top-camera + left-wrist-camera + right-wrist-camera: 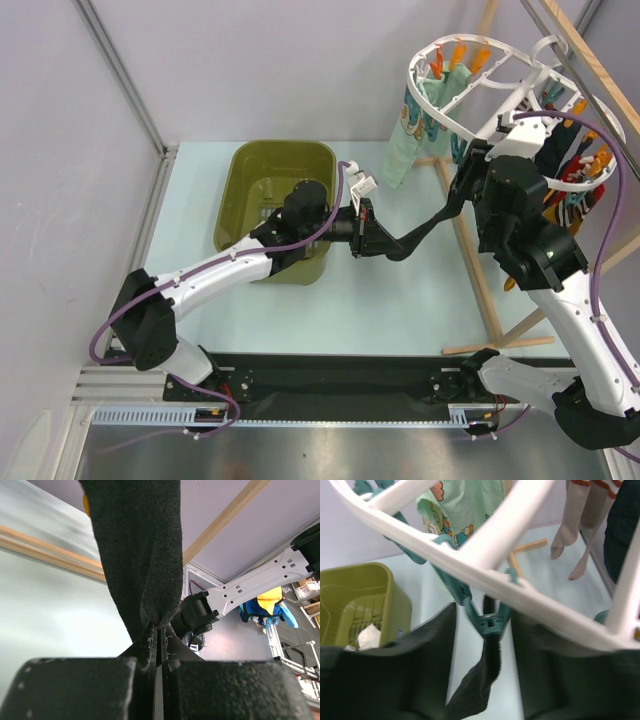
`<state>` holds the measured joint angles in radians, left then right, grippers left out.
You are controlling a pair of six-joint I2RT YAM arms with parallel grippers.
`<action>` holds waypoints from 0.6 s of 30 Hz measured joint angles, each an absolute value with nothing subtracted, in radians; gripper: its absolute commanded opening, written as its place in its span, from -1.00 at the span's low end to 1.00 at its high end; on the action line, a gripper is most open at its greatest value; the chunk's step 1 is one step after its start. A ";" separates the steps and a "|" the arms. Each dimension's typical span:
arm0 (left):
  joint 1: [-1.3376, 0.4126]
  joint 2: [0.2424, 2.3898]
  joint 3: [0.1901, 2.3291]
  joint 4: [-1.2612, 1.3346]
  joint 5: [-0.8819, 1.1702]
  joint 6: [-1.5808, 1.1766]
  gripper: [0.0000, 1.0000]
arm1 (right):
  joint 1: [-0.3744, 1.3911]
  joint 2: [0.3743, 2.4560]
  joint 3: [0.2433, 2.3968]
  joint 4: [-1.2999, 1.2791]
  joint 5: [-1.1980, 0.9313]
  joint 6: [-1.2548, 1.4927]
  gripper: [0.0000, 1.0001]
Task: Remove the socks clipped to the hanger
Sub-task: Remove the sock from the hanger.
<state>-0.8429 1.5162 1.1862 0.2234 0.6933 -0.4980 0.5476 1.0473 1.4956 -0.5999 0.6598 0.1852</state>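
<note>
The taut black sock is clipped in the teal peg's jaws [491, 626], so the robot's right gripper should squeeze the peg's upper arms [504, 611] before the left gripper takes the sock to the tub.
A black sock [425, 225] stretches taut from the white ring hanger [441, 113] toward the table's middle. My left gripper [372, 238] is shut on its lower end; in the left wrist view the black sock [145, 555] is pinched between the fingers [150, 645]. In the right wrist view a teal peg [492, 622] under the hanger's bar [485, 570] clips the black sock [480, 680]. My right gripper [484, 612] is open, one finger on each side of that peg. A mint bear-print cloth [400, 160] hangs from the hanger's left rim.
The olive-green tub [240, 190] stands left of the left gripper, with something white [370, 635] inside. A light wooden rack [470, 250] carries the hanger. Red and orange socks [575, 190] hang on the hanger's right side, and pale socks [570, 525] further back.
</note>
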 measured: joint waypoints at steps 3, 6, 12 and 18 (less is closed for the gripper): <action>-0.843 1.516 1.186 0.224 0.694 -0.498 -1.00 | 0.548 1.046 1.496 -0.594 0.667 0.184 0.13; -0.843 1.516 1.186 0.226 0.695 -0.499 -1.00 | 0.548 1.043 1.497 -0.591 0.671 0.183 0.04; -0.843 1.516 1.186 0.245 0.696 -0.514 -1.00 | 0.548 1.038 1.497 -0.580 0.673 0.190 -0.23; -0.843 1.517 1.187 0.273 0.709 -0.535 -1.00 | 0.548 1.046 1.522 -0.578 0.686 0.204 -1.00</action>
